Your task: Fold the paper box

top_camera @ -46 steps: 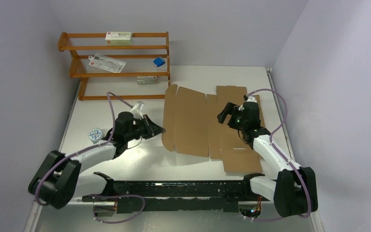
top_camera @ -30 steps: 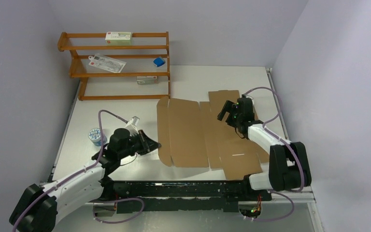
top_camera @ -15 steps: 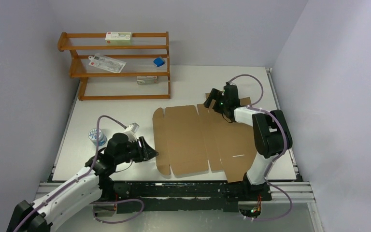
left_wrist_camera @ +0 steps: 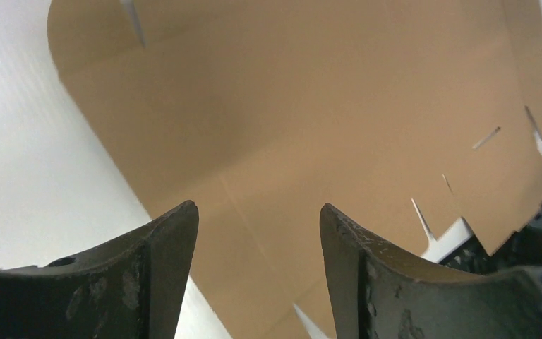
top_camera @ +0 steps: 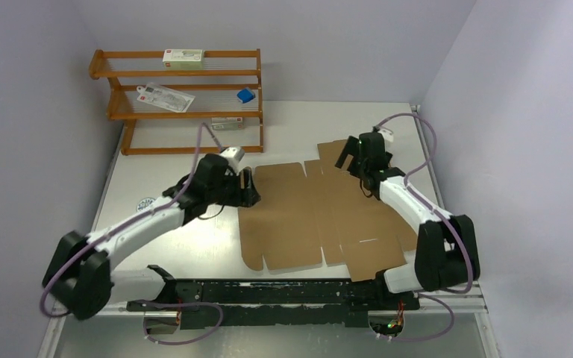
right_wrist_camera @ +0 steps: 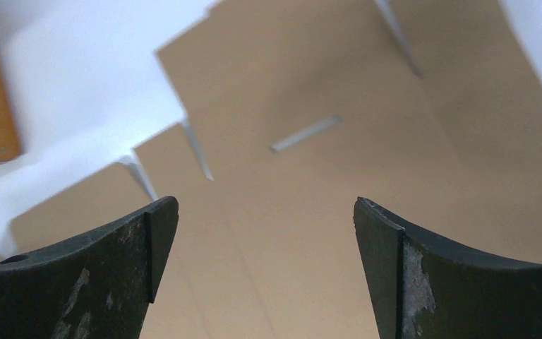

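Note:
The paper box's near flap (top_camera: 373, 258) is close against my right arm's base. My grippers should turn the box's cardboard sheet (top_camera: 336, 205) flat to get that flap clear before folding.
The paper box (top_camera: 321, 216) is a flat brown die-cut cardboard sheet with flaps and slits, lying unfolded on the white table. My left gripper (top_camera: 252, 188) hovers at the sheet's far left corner, open with nothing between its fingers; below it the cardboard (left_wrist_camera: 310, 106) fills the left wrist view. My right gripper (top_camera: 347, 157) is open over the sheet's far edge, near the back flap. The cardboard (right_wrist_camera: 310, 212) and its slits show between the right gripper's wide jaws, which hold nothing.
An orange wooden shelf rack (top_camera: 179, 101) stands at the back left with small white cartons and a blue item on it. A small round blue-and-white object (top_camera: 147, 203) lies on the table left of the left arm. The table's right edge (top_camera: 436, 186) runs close to the sheet.
The left gripper has opened and is now over the sheet's far left corner. The right gripper shifted toward the far edge. The sheet slid toward the near edge.

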Robot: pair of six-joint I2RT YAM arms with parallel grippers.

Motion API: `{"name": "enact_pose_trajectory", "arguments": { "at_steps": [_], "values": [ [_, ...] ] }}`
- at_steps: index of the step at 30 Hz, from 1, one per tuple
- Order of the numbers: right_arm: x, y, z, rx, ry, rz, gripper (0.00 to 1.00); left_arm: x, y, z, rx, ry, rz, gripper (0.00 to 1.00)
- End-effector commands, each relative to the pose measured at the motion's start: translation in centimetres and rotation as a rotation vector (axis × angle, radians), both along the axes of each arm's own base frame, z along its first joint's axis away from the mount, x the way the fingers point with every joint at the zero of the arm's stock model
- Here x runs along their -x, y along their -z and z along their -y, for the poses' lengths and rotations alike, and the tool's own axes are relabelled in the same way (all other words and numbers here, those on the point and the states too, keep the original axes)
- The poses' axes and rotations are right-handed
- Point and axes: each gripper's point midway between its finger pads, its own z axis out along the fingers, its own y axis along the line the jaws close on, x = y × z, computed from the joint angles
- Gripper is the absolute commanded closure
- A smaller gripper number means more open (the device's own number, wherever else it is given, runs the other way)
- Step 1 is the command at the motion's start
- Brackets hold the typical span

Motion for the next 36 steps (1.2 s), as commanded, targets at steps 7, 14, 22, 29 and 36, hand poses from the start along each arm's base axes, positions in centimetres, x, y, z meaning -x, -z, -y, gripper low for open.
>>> {"name": "enact_pose_trajectory", "arguments": {
  "at_steps": [7, 14, 22, 29, 36],
  "values": [
    [10.9, 3.3, 9.8, 0.200, 0.427, -0.213, 0.00, -8.2, 1.3, 5.0, -0.140, 0.124, 0.087, 0.30],
    [11.4, 6.0, 10.5, 0.079, 0.471, -0.237, 0.00, -8.0, 5.2, 6.3, -0.166, 0.183, 0.004, 0.26],
    [8.2, 7.2, 9.0, 0.026, 0.401, -0.213, 0.00, -5.4, 8.6, 5.4, -0.194, 0.205, -0.081, 0.27],
    [4.6, 8.4, 6.7, -0.053, 0.306, -0.203, 0.00, -2.5, 10.3, 4.4, -0.178, 0.219, -0.150, 0.28],
    [-0.2, 9.9, 3.4, -0.134, 0.166, -0.196, 0.00, 0.8, 9.5, 4.5, -0.120, 0.256, -0.184, 0.28]
  ]
}}
